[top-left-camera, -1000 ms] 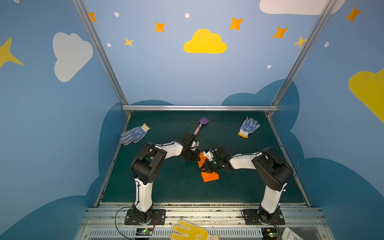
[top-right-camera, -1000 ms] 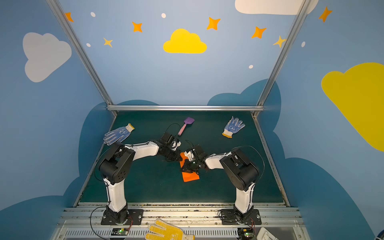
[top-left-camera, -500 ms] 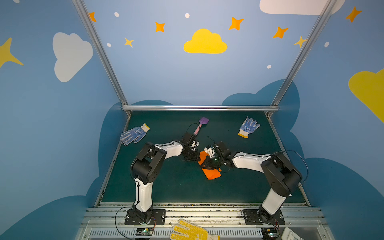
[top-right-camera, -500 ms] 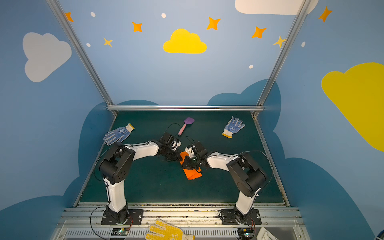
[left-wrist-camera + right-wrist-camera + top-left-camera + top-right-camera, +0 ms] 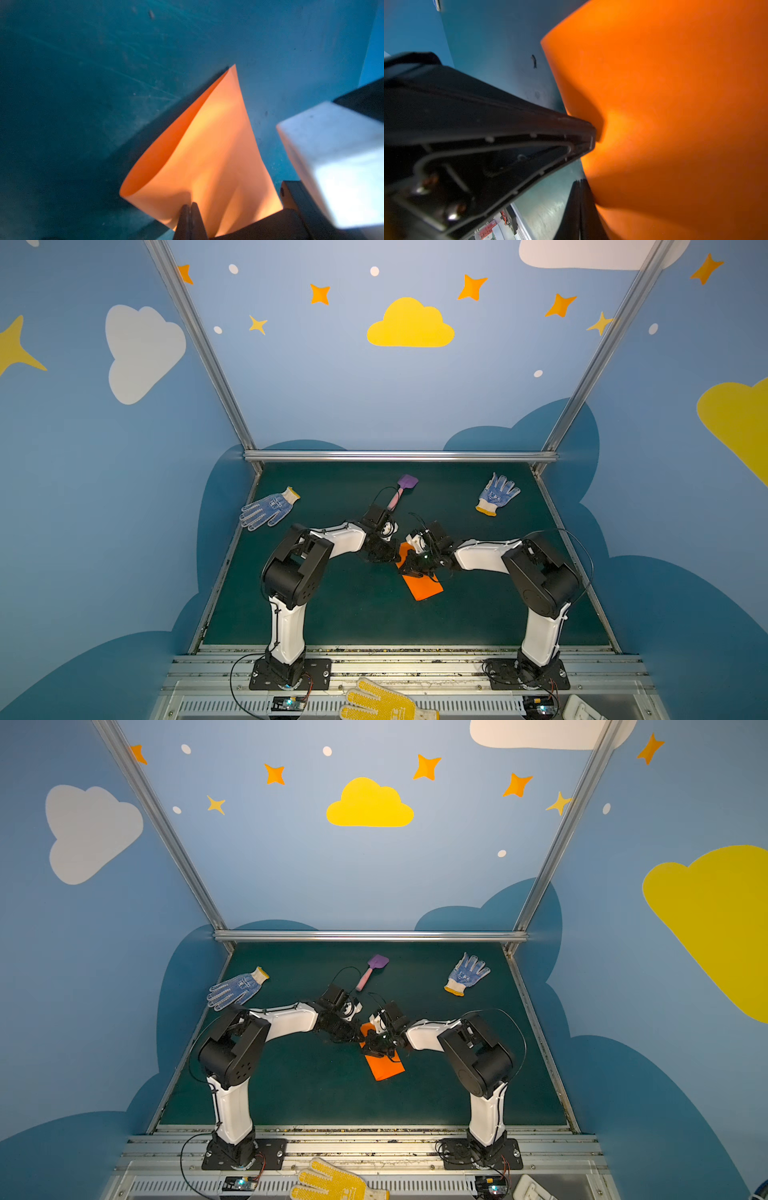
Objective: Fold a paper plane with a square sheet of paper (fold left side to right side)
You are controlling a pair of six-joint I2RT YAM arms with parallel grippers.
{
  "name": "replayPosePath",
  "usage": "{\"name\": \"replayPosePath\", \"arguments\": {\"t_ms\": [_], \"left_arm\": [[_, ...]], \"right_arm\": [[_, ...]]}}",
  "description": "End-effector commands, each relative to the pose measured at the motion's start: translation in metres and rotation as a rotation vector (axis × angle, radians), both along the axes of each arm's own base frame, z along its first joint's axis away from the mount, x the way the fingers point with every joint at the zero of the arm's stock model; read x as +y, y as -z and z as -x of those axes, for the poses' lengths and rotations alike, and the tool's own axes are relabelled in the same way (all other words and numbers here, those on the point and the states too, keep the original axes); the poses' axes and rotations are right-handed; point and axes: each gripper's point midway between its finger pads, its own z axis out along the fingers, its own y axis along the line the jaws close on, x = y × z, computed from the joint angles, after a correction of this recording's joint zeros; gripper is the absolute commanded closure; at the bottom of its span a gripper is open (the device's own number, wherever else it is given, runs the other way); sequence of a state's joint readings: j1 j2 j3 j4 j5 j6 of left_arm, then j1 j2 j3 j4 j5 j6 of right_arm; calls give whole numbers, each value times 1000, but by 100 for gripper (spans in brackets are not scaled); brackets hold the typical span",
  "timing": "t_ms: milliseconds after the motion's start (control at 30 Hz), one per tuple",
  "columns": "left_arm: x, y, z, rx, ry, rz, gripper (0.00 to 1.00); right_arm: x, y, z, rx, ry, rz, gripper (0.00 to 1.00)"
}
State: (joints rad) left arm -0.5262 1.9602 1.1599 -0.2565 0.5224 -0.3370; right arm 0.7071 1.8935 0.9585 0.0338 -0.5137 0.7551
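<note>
The folded sheet bulges into an open loop (image 5: 150,172), so my right gripper should press along the fold toward the fold's near end (image 5: 421,593) while my left gripper pins it.
The square sheet of paper (image 5: 424,588) (image 5: 385,1068) is bright orange and lies doubled over as a slanted strip on the middle of the green mat. Its far end is lifted between my two grippers. No paper plane is in view. In the left wrist view the paper (image 5: 207,155) bulges into an open loop. My left gripper (image 5: 190,204) (image 5: 394,558) is shut, its tips pressed against that bulge. My right gripper (image 5: 579,182) (image 5: 410,569) is shut too, its fingers touching the side of the paper (image 5: 675,104). The left gripper's finger (image 5: 589,135) dents the sheet.
A purple-headed, pink-handled spatula (image 5: 404,487) lies behind the grippers. Blue dotted gloves lie at the far left (image 5: 268,510) and far right (image 5: 497,495). A yellow dotted glove (image 5: 382,701) rests on the front rail. Metal frame rails border the mat (image 5: 332,614).
The right arm's elbow swung outward and came back. Both grippers stayed shut at the paper's raised end, and the strip's near end shifted only slightly.
</note>
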Motion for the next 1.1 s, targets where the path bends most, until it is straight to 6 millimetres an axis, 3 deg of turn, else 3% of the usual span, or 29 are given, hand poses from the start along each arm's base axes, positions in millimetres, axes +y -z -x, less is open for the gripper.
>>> {"name": "replayPosePath", "arguments": {"t_ms": [0, 267, 567, 867, 1067], "left_arm": [[9, 22, 7, 34, -1, -54, 96], [9, 23, 8, 35, -1, -55, 96], [9, 24, 8, 39, 0, -56, 96], [9, 24, 9, 41, 0, -57, 96], [10, 23, 9, 41, -2, -56, 96]], "right_arm": [[-18, 18, 11, 38, 22, 52, 100], [-29, 10, 19, 27, 36, 20, 100], [-17, -29, -4, -49, 85, -43, 100], [-11, -16, -21, -30, 121, -30, 100], [-14, -1, -21, -7, 127, -1, 100]]}}
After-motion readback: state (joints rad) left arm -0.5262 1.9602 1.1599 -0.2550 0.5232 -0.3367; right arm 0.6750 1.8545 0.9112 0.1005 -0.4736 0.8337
